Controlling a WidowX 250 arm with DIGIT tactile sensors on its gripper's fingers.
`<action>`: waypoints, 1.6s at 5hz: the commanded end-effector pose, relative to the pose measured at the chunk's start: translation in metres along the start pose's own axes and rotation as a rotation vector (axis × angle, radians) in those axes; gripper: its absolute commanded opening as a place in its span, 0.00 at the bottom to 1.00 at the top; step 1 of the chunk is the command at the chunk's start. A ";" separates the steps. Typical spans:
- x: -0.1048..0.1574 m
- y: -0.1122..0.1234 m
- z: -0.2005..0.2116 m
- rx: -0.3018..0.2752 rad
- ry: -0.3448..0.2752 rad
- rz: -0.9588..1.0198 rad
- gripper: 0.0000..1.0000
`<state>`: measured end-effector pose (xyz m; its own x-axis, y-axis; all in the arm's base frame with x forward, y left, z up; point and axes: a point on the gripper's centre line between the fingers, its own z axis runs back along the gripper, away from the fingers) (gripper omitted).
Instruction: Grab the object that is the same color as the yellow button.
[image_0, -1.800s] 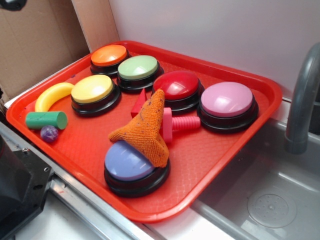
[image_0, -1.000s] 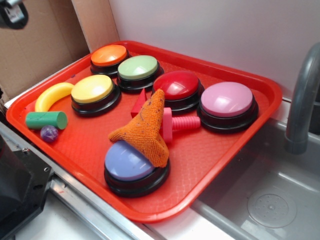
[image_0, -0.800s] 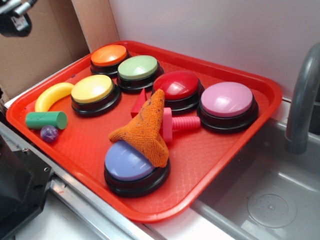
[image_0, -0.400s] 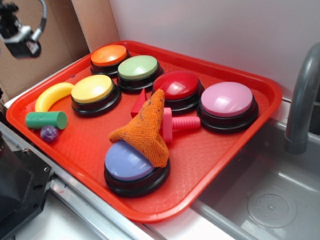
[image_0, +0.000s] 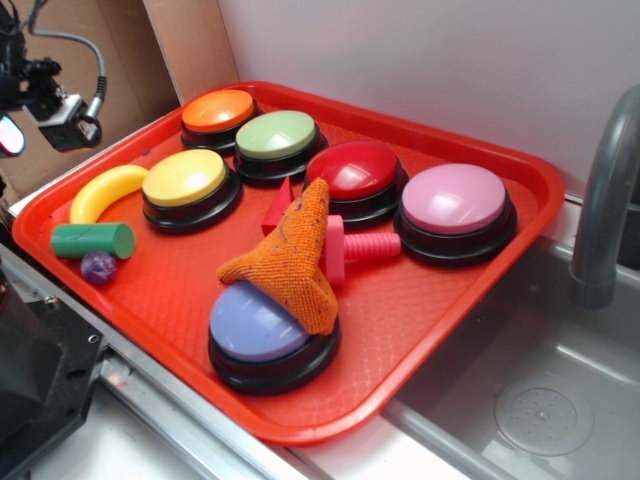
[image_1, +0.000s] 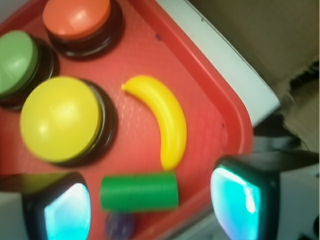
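I expect the green cylinder (image_0: 93, 241) to move a little and stay on the tray when I grab and lift the banana, because the cylinder lies close against the banana's end (image_0: 82, 214).
The object, a small curved yellow banana (image_0: 104, 191) (image_1: 162, 120), lies on the red tray (image_0: 420, 300) near its left rim, just left of the yellow button (image_0: 187, 182) (image_1: 61, 118). My gripper (image_0: 22, 112) (image_1: 150, 205) hangs open high above the tray's left corner, apart from everything. In the wrist view its two teal pads (image_1: 67, 212) frame a green cylinder (image_1: 139, 191), and the banana sits just beyond it. Nothing is held between the fingers.
Orange (image_0: 218, 112), green (image_0: 276, 138), red (image_0: 354, 172), pink (image_0: 454, 202) and purple (image_0: 258, 325) buttons share the tray. An orange cloth (image_0: 295, 260), a pink screw toy (image_0: 360, 247) and a small purple ball (image_0: 98, 266) lie there too. A sink and faucet (image_0: 605, 190) are on the right, cardboard behind.
The gripper has come down and rightward into the top-left corner of the exterior view. Nothing on the tray has moved.
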<state>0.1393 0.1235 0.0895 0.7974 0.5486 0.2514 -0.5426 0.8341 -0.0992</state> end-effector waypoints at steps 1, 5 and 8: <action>0.009 0.014 -0.032 -0.021 -0.031 -0.004 1.00; 0.006 0.019 -0.072 -0.021 -0.004 -0.028 1.00; 0.006 0.017 -0.066 -0.057 -0.045 -0.028 0.12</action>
<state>0.1557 0.1361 0.0181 0.8178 0.5151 0.2567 -0.4888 0.8571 -0.1626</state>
